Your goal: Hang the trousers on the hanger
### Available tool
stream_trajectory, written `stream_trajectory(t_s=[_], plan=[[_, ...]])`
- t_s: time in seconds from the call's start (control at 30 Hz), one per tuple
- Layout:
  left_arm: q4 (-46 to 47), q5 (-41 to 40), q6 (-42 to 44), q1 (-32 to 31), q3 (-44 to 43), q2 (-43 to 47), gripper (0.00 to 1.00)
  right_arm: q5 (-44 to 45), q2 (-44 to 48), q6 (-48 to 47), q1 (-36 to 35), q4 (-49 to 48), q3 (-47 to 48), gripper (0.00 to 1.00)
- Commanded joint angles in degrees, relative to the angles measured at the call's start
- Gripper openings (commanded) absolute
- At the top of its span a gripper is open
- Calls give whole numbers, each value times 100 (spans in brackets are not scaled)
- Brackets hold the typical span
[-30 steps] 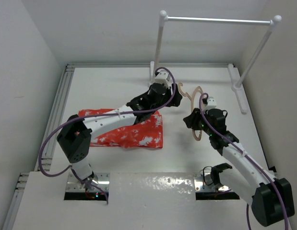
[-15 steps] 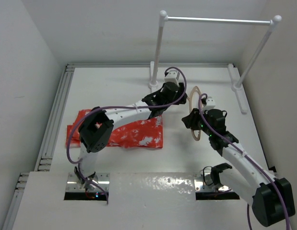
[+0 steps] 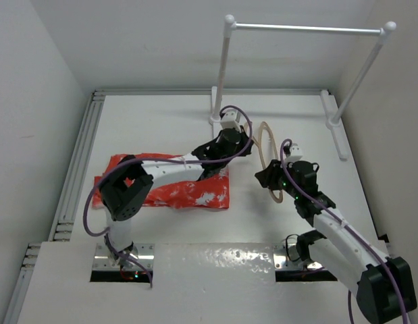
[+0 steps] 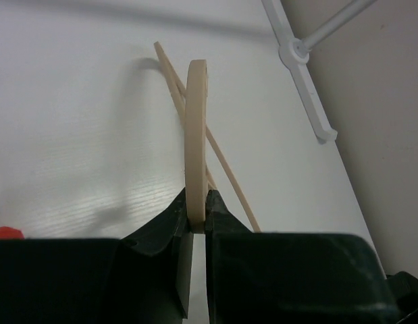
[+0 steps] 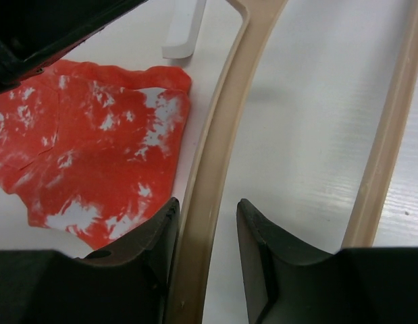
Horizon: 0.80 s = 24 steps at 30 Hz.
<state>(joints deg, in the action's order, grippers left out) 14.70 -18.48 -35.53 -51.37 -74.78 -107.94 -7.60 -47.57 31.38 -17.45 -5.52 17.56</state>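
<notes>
My right gripper should leave the hanger [image 3: 266, 145] to my left gripper. The trousers' end is still outside the hanger, so my right gripper should pull that end [image 3: 224, 194] through.
The hanger [image 3: 262, 140], pale tan wood, stands on edge between the two grippers right of the table's middle. My left gripper [image 3: 249, 144] is shut on the hanger's hook, with both fingers pressed against the wood [image 4: 197, 214]. My right gripper [image 3: 273, 178] straddles the other end of the hanger [image 5: 225, 135]. Its jaws [image 5: 207, 206] are open: the left finger lies against the wood and a gap shows at the right finger. The trousers [image 3: 195, 192], red-orange with white blotches, lie flat on the table under the left arm, and also show in the right wrist view [image 5: 94, 155].
A white rail on two posts [image 3: 303, 28] stands at the back of the table. Its foot bars [image 3: 333, 128] [image 4: 306, 74] rest on the table near the hanger. A grooved track [image 3: 84, 155] runs along the left edge. Walls close in on both sides.
The left gripper moved onto the hanger and shut on it. The hanger shifted slightly, still standing on edge. The right arm shifted slightly nearer.
</notes>
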Motion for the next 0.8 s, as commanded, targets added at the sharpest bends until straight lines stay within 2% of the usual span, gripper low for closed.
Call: stream_trajectory(t_s=[0.0,0.03,0.1,0.37,0.43,0.47,0.5,0.67,0.73,0.77], plan=[[638,-428,20,84,551,572,0,-67,195,123,-13,191,-25,9],[753,-411,-15,84,840,633,0,-67,248,106,-13,244,-42,12],[947,-446,-103,84,1053,765,0,-154,397,79,-21,332,-121,0],[1350,-349,-235,75,1378,880,0,-365,345,237,-13,262,-271,0],[1352,-279,-226,75,1396,897,0,-357,327,264,-13,297,-245,37],[1317,-270,-209,75,1405,958,0,-365,319,229,-13,341,-184,53],[1351,-270,-226,75,1501,994,0,-418,266,185,-21,402,-131,65],[1501,-209,-376,75,1765,1179,0,-409,257,193,-21,534,177,85],[1580,-244,-446,75,1984,1275,0,-549,196,202,-13,552,274,87],[1710,-261,-551,75,2090,1319,0,-602,135,289,-13,630,335,83]])
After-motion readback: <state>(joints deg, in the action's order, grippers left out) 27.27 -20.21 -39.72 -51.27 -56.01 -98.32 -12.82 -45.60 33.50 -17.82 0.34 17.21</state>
